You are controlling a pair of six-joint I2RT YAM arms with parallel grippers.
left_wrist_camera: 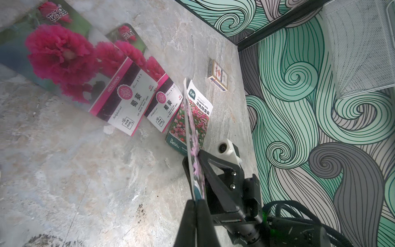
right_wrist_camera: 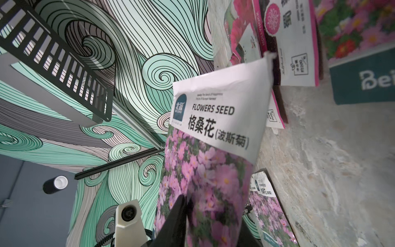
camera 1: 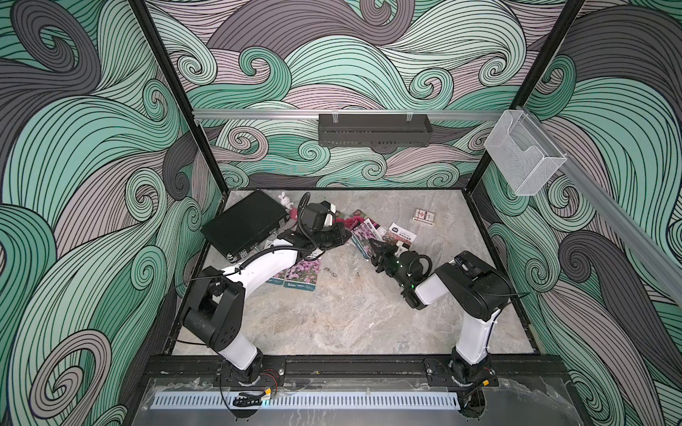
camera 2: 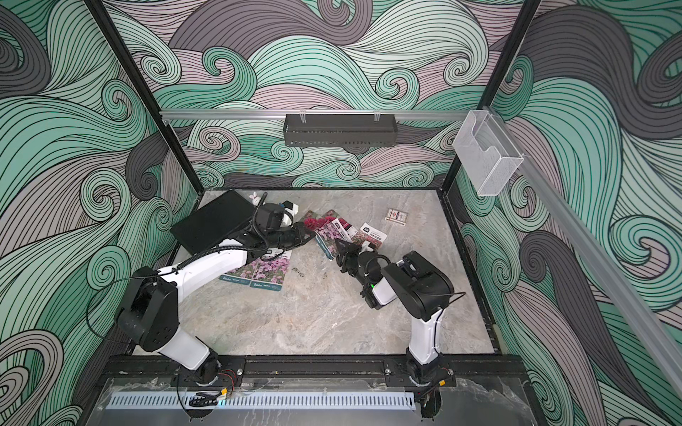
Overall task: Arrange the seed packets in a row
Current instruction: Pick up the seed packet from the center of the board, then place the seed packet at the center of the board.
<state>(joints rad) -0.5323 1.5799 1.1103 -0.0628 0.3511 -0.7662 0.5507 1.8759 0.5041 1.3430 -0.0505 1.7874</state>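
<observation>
My left gripper is closed on the purple-pink packet's edge [camera 1: 356, 238]. It needs to open first, and then my right gripper should lay the packet next to the flat purple-pink pair.
A purple-pink seed packet [camera 1: 363, 239] [right_wrist_camera: 213, 154] stands on edge above the table, held from two sides. My left gripper [camera 1: 347, 236] [left_wrist_camera: 195, 202] is shut on its lower edge. My right gripper [camera 1: 373, 244] [left_wrist_camera: 193, 158] has a finger to each side of the same packet [left_wrist_camera: 193, 136], not yet shut on it. Two magenta-bloom packets [left_wrist_camera: 70, 59] [left_wrist_camera: 149, 70] overlap behind it. A red-pink field packet [camera 1: 400, 236] [left_wrist_camera: 198, 115] lies flat beside them. Two more purple-pink packets [camera 1: 304, 273] [camera 1: 278, 276] lie side by side under the left arm.
A large black case [camera 1: 243, 225] lies at the back left, with a small white bunny toy [camera 1: 284, 201] by its corner. A red-and-white card box [camera 1: 423, 215] [left_wrist_camera: 218, 74] sits at the back right. A black basket [camera 1: 374, 129] and a mesh holder [camera 1: 524, 151] hang on the walls.
</observation>
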